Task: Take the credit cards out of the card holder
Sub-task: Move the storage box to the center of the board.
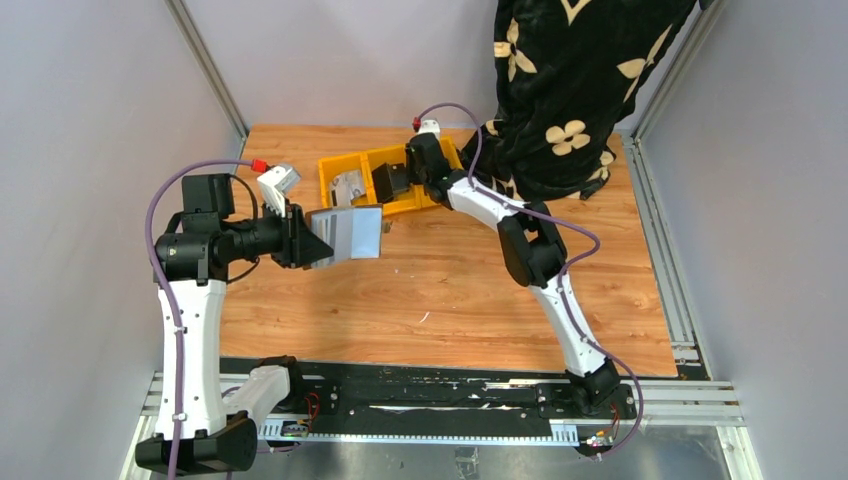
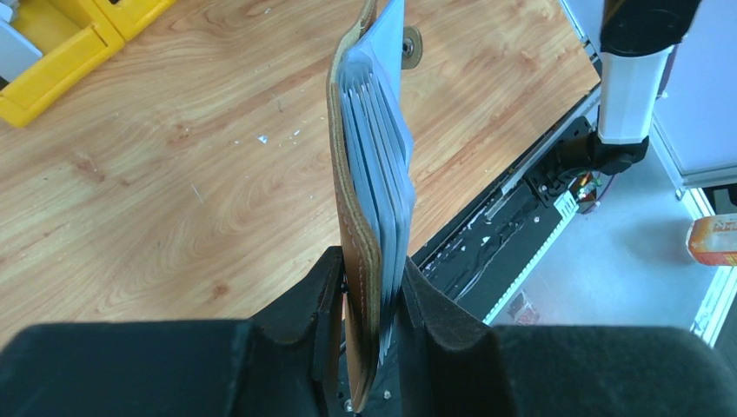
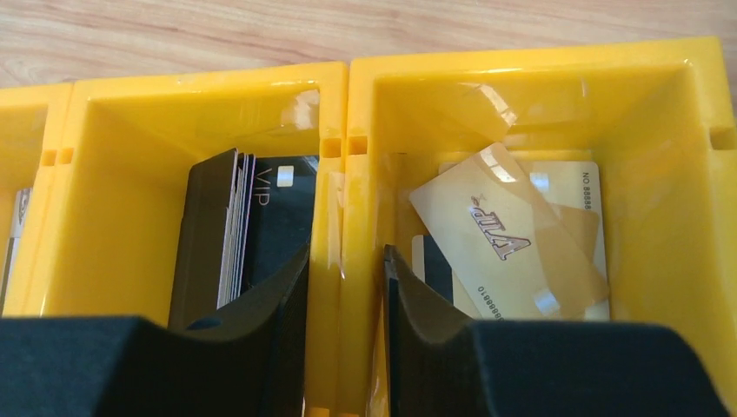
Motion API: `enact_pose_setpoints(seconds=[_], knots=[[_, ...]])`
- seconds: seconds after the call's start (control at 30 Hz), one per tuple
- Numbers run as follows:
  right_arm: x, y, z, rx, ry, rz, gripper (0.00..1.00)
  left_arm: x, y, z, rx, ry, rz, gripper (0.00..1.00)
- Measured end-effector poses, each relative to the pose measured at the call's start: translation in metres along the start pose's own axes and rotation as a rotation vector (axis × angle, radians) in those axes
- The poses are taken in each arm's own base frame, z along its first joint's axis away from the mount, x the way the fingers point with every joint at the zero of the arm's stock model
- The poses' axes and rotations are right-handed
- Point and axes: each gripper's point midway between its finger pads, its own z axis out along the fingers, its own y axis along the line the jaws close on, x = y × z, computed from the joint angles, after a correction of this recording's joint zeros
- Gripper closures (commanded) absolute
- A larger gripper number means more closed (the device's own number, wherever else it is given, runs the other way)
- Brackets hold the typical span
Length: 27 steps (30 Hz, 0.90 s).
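Note:
The tray's divider wall (image 3: pixel 342 204) is held tight in my right gripper, with open wood in front (image 1: pixel 440 255). I should pull the tray closer now until it stands beside the card holder.
My left gripper (image 2: pixel 369 295) is shut on the card holder (image 2: pixel 355 217), a brown leather wallet held on edge above the table. Its grey clear sleeves (image 2: pixel 382 165) fan out on the right side, and its snap tab (image 2: pixel 411 45) shows at the top. From above, the card holder (image 1: pixel 347 232) hangs in the left gripper (image 1: pixel 310 240) just in front of the tray. My right gripper (image 3: pixel 345 287) is at the yellow tray (image 3: pixel 335 122), its fingers clamped on either side of a divider wall. Gold credit cards (image 3: pixel 504 239) lie in the right compartment. Black cards (image 3: pixel 282 204) stand in the middle one.
A grey-white printed card (image 1: pixel 348 185) lies in the tray's left compartment (image 1: pixel 340 165). A black patterned cloth hangs down onto the back right of the wooden table (image 1: pixel 450 300). Grey walls enclose both sides. A black rail (image 1: pixel 430 400) runs along the near edge.

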Motion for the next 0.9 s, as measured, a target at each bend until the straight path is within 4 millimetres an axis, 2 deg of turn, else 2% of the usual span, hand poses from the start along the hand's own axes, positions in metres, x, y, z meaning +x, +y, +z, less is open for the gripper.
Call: enact_pose_setpoints(seconds=[0.1,0.33,0.5,0.57,0.77,0.8,0.9], knots=[[0.007,-0.002,-0.015,0.034,0.003,-0.004,1.0,0.001,-0.001,-0.001,0.0,0.0,-0.001,1.0],[0.038,0.004,-0.07,0.156,0.04,0.021,1.0,-0.002,-0.011,-0.008,0.003,-0.029,0.031,1.0],[0.067,0.003,-0.121,0.209,0.065,0.062,1.0,-0.002,-0.024,-0.015,0.018,-0.06,0.064,1.0],[0.075,-0.002,-0.137,0.221,0.073,0.073,1.0,-0.002,-0.028,-0.016,0.028,-0.067,0.071,1.0],[0.093,-0.037,-0.186,0.261,0.074,0.082,0.97,0.005,-0.037,-0.015,0.077,-0.07,0.064,1.0],[0.095,-0.041,-0.191,0.266,0.076,0.082,0.95,0.006,-0.038,-0.015,0.086,-0.069,0.061,1.0],[0.098,-0.052,-0.201,0.279,0.076,0.09,0.68,0.012,-0.042,-0.013,0.12,-0.065,0.047,1.0]])
